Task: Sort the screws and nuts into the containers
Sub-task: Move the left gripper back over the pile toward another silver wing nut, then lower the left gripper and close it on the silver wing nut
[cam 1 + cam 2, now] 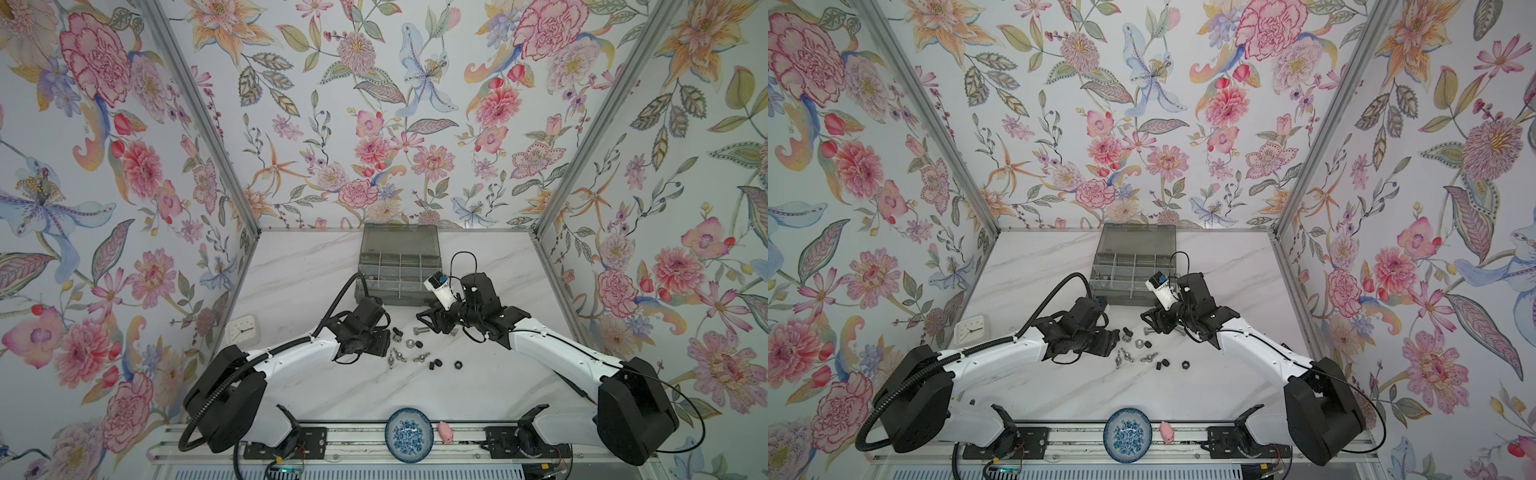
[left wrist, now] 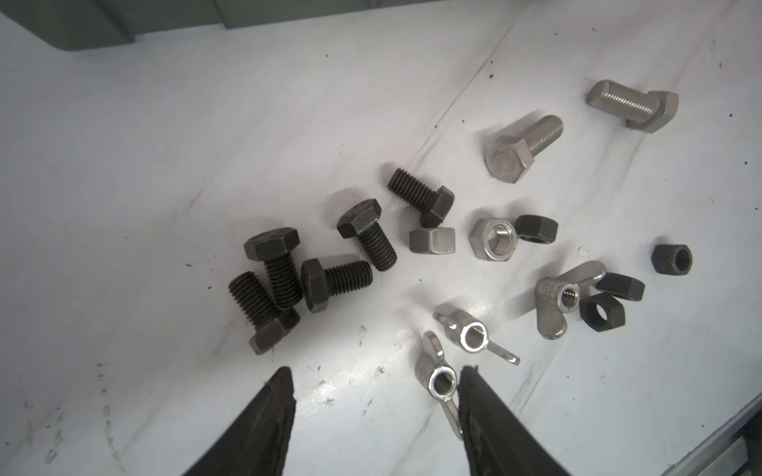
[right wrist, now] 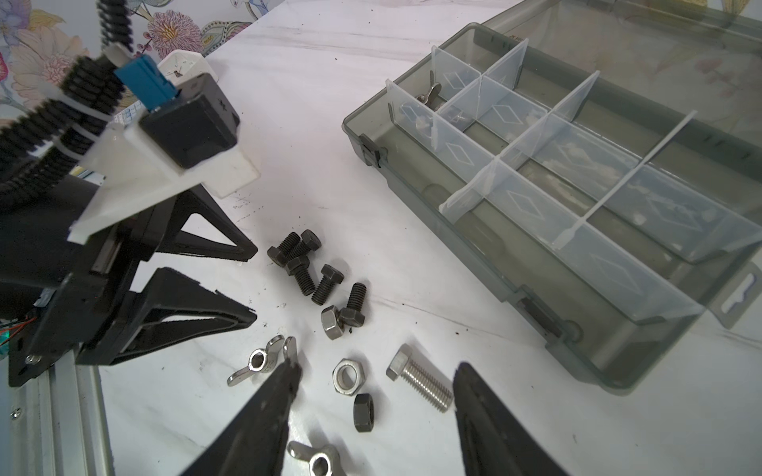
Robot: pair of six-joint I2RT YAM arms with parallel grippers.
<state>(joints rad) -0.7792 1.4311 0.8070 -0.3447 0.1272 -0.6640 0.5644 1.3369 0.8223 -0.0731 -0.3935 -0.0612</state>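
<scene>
The nearest silver wing nut's thin wing (image 2: 452, 416) points at the left gripper's open fingers, so the robot should keep lowering until the fingers straddle that wing, then close them.
Screws and nuts (image 1: 415, 353) lie scattered mid-table, in front of the smoky grey organizer box (image 1: 397, 266), whose lid is open. My left gripper (image 2: 376, 371) hangs open over the pile. A silver wing nut (image 2: 441, 381) lies on the table below its fingers. Several black screws (image 2: 280, 280), two silver screws (image 2: 523, 146) and hex nuts (image 2: 492, 239) lie beyond it. My right gripper (image 3: 378, 366) is open too, and between its fingers lie a silver hex nut (image 3: 348, 377), a black nut (image 3: 363, 412) and a silver screw (image 3: 420, 381). One compartment holds a wing nut (image 3: 429, 92).
A blue-and-white bowl (image 1: 409, 434) and a small pink object (image 1: 446, 431) sit at the table's front edge. A white clock (image 1: 243, 328) stands at the left wall. Flowered walls close in three sides. The two grippers (image 1: 1115, 338) (image 1: 1148, 318) face each other closely.
</scene>
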